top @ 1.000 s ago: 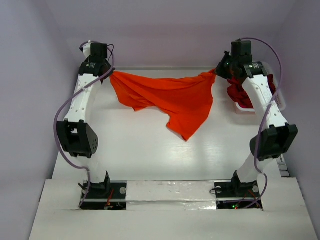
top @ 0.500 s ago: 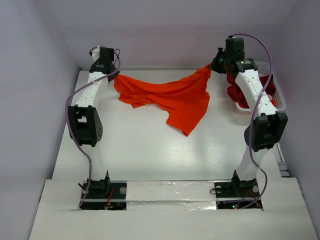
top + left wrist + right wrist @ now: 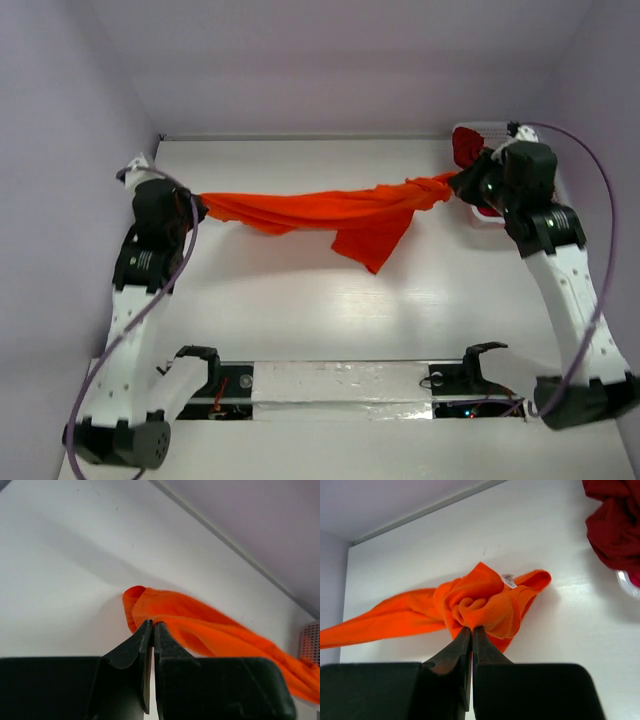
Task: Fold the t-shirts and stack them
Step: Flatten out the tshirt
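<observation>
The orange t-shirt is hanging between my grippers, bunched in a narrow band (image 3: 300,208), so I should put it down and use my right gripper to reach for the t-shirt's loose flap (image 3: 374,246).
A bright orange t-shirt (image 3: 330,208) hangs stretched between my two grippers above the white table, with a loose flap (image 3: 372,245) drooping toward the tabletop. My left gripper (image 3: 196,208) is shut on its left end (image 3: 165,610). My right gripper (image 3: 458,184) is shut on its bunched right end (image 3: 480,605), where a small white label (image 3: 509,581) shows. Dark red t-shirts (image 3: 466,150) lie heaped at the back right, just behind the right gripper, also seen in the right wrist view (image 3: 615,522).
A white lattice basket (image 3: 492,130) holds the dark red heap at the back right corner, and its rim (image 3: 627,582) shows in the right wrist view. Lilac walls close in the table on the left, back and right. The arm bases sit at the near edge.
Both arms have risen and moved toward the near side, pulling the orange t-shirt taut and higher. The shirt now spans wider, from far left to the basket.
</observation>
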Controlling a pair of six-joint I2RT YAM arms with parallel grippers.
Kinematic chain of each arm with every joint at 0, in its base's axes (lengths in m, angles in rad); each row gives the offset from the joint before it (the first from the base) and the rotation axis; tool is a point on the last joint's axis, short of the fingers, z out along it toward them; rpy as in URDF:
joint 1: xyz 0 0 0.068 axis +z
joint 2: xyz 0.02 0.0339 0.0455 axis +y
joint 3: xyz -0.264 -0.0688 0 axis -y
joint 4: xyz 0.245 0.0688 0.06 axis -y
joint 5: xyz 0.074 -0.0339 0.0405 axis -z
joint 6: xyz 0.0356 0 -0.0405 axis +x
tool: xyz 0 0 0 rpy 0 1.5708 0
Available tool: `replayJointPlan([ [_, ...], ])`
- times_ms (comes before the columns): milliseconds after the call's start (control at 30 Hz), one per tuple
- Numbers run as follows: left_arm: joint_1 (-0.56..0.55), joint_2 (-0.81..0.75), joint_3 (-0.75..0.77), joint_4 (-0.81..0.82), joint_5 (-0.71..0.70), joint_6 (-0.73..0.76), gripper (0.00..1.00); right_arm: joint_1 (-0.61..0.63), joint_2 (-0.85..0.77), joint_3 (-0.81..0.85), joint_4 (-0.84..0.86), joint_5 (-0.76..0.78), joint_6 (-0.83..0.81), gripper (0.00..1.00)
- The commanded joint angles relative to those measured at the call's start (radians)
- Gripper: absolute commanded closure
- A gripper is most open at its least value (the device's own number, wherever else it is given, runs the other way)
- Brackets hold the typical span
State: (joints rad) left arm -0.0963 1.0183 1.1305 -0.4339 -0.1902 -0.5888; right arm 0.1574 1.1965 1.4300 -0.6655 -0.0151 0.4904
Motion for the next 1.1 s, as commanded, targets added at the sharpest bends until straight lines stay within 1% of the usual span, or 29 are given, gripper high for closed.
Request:
replayJointPlan([
  [0, -0.017, -0.133, -0.089, -0.096, -0.017, -0.009, 1.00, 0.007, -0.185, -0.127, -0.051, 0.012, -0.018, 1.00],
  [33, -0.029, -0.158, -0.098, -0.123, -0.021, -0.020, 1.00, 0.007, -0.231, -0.179, -0.069, 0.012, -0.024, 1.00],
  [67, -0.029, -0.188, -0.121, -0.150, -0.015, -0.026, 1.00, 0.007, -0.277, -0.203, -0.092, 0.012, -0.024, 1.00],
  [100, -0.046, -0.240, -0.129, -0.163, 0.001, -0.031, 1.00, 0.007, -0.363, -0.224, -0.142, 0.012, -0.024, 1.00],
  [133, -0.046, -0.266, -0.135, -0.169, 0.014, -0.032, 1.00, 0.020, -0.405, -0.242, -0.163, 0.038, -0.010, 1.00],
  [167, -0.058, -0.293, -0.130, -0.198, 0.020, -0.046, 1.00, 0.021, -0.447, -0.276, -0.181, 0.032, -0.001, 1.00],
  [200, -0.059, -0.344, -0.120, -0.215, 0.021, -0.055, 1.00, 0.021, -0.531, -0.286, -0.212, 0.024, 0.007, 1.00],
  [233, -0.068, -0.368, -0.109, -0.226, 0.028, -0.059, 1.00, 0.021, -0.567, -0.292, -0.227, 0.024, 0.016, 1.00],
  [333, -0.089, -0.457, -0.057, -0.264, 0.014, -0.052, 1.00, 0.021, -0.661, -0.252, -0.337, 0.047, 0.014, 1.00],
  [367, -0.089, -0.522, -0.048, -0.270, 0.000, -0.046, 1.00, 0.021, -0.684, -0.223, -0.391, 0.061, 0.011, 1.00],
  [433, -0.089, -0.596, -0.060, -0.272, -0.014, -0.045, 1.00, 0.021, -0.771, -0.210, -0.428, 0.086, 0.008, 1.00],
  [467, -0.089, -0.660, -0.064, -0.291, -0.029, -0.052, 1.00, 0.021, -0.797, -0.206, -0.454, 0.093, 0.010, 1.00],
  [533, -0.089, -0.701, -0.055, -0.351, -0.029, -0.075, 1.00, 0.021, -0.842, -0.204, -0.534, 0.101, 0.026, 1.00],
  [633, -0.089, -0.742, 0.040, -0.414, -0.023, -0.077, 1.00, 0.021, -0.937, -0.186, -0.627, 0.124, 0.046, 1.00],
  [667, -0.089, -0.750, 0.114, -0.446, -0.037, -0.072, 1.00, 0.021, -0.978, -0.174, -0.647, 0.127, 0.050, 1.00],
  [733, -0.089, -0.733, 0.169, -0.476, -0.048, -0.057, 1.00, 0.021, -0.991, -0.163, -0.692, 0.122, 0.048, 1.00],
  [767, -0.089, -0.733, 0.189, -0.505, -0.052, -0.046, 1.00, 0.021, -0.986, -0.177, -0.695, 0.116, 0.045, 1.00],
  [833, -0.089, -0.733, 0.193, -0.511, -0.057, -0.051, 1.00, 0.021, -0.965, -0.177, -0.669, 0.115, 0.045, 1.00],
  [867, -0.089, -0.668, 0.190, -0.475, -0.058, -0.063, 1.00, 0.021, -0.950, -0.171, -0.645, 0.118, 0.045, 1.00],
  [967, -0.089, -0.601, 0.170, -0.470, -0.109, -0.100, 1.00, 0.021, -0.846, -0.158, -0.515, 0.121, 0.039, 1.00],
  [1000, -0.089, -0.530, 0.161, -0.462, -0.123, -0.108, 1.00, 0.021, -0.809, -0.142, -0.435, 0.116, 0.036, 1.00],
  [1033, -0.089, -0.496, 0.157, -0.447, -0.126, -0.105, 1.00, 0.021, -0.725, -0.132, -0.392, 0.103, 0.033, 1.00],
  [1067, -0.089, -0.441, 0.141, -0.389, -0.127, -0.103, 1.00, 0.021, -0.677, -0.123, -0.350, 0.101, 0.033, 1.00],
])
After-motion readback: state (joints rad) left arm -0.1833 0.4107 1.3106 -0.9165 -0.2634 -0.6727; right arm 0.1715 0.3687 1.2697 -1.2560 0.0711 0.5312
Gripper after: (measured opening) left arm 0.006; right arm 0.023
